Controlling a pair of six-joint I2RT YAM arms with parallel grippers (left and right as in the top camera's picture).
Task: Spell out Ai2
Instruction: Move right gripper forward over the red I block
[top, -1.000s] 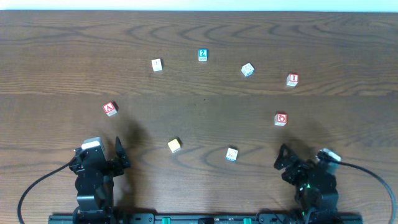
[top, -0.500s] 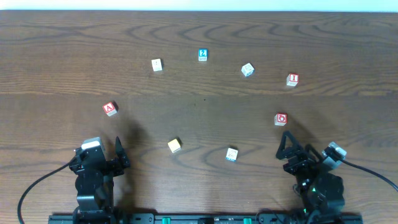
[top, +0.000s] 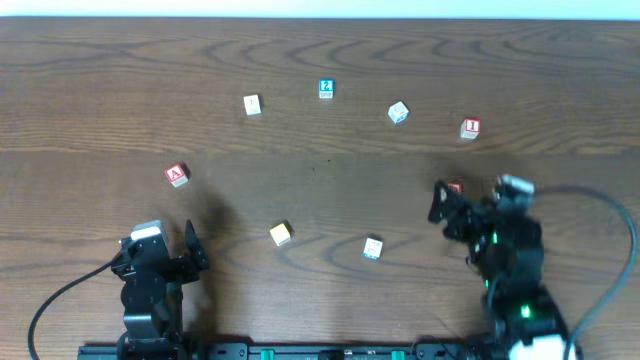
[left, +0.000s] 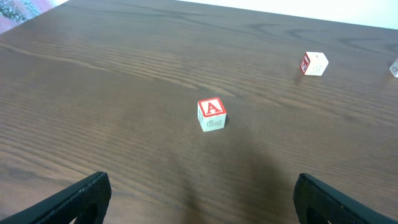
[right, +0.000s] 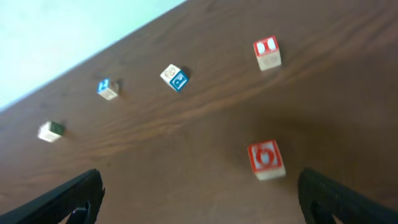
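My right gripper should go on reaching until its open fingers straddle the red "I" block (top: 470, 128), as it lies letter up and clear of the nearer red block (right: 267, 159).
The red "A" block (top: 177, 174) lies at the left; it shows mid-frame in the left wrist view (left: 211, 114). The blue "2" block (top: 326, 88) lies at the back centre and shows small in the right wrist view (right: 107, 88). A red block marked "1" or "I" (top: 470, 127) lies at the back right, also in the right wrist view (right: 267, 52). My left gripper (top: 190, 246) is open and empty near the front left. My right gripper (top: 443, 205) is open and empty, raised beside a red "6" block (right: 266, 159).
A white block (top: 252, 104) lies at the back left. A white and blue block (top: 398, 112) lies at the back right, a yellow block (top: 281, 233) and a pale block (top: 373, 248) at the front centre. The table's far edge (top: 320, 17) runs along the top.
My right arm has lifted and moved forward toward the red "6" block, now partly covering it from above. The left arm and all blocks have not moved.
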